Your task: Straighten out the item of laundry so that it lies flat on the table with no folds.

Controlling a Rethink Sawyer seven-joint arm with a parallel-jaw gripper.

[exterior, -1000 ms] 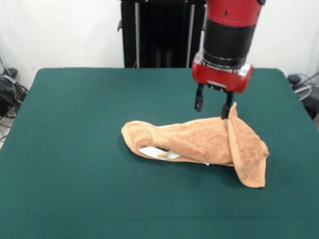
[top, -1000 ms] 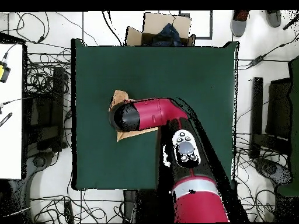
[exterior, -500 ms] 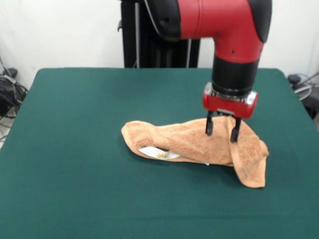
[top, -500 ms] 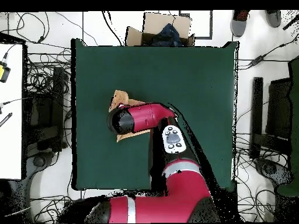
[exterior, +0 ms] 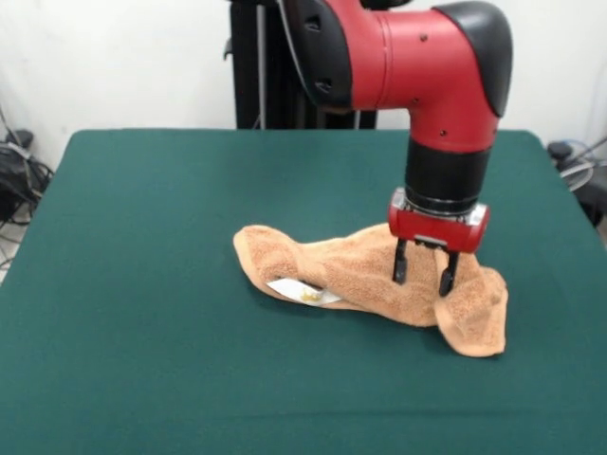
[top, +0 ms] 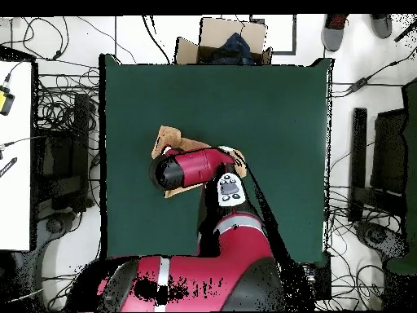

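Note:
I expect the towel's tagged end to trail along, still folded, when I pull the towel's raised fold (exterior: 427, 269), since the towel lies bunched in one long, narrow heap (exterior: 349, 269).
The item of laundry (exterior: 356, 268), an orange-tan towel, lies bunched in a long folded heap right of the middle of the green table (exterior: 142, 199). A white tag (exterior: 302, 292) pokes out at its near edge. My gripper (exterior: 422, 276) points straight down over the towel's right part, open, its dark fingertips (exterior: 399, 268) low against the cloth with nothing clamped between them. The towel's right end is doubled into a thick lump (exterior: 474, 318). In the overhead view the arm covers the gripper and most of the towel (top: 168, 135); only its edges show on the table (top: 277, 98).
A cardboard box (top: 224, 39) stands just beyond the table's upper edge in the overhead view, and a person's shoes (top: 334, 29) show at the top right. Cables (top: 61, 106) and a white desk (top: 12, 155) lie along the left side.
The gripper has come down from above the towel's raised right fold onto the cloth and shifted nearer. That fold has dropped flatter, and the towel's right end has been pushed slightly.

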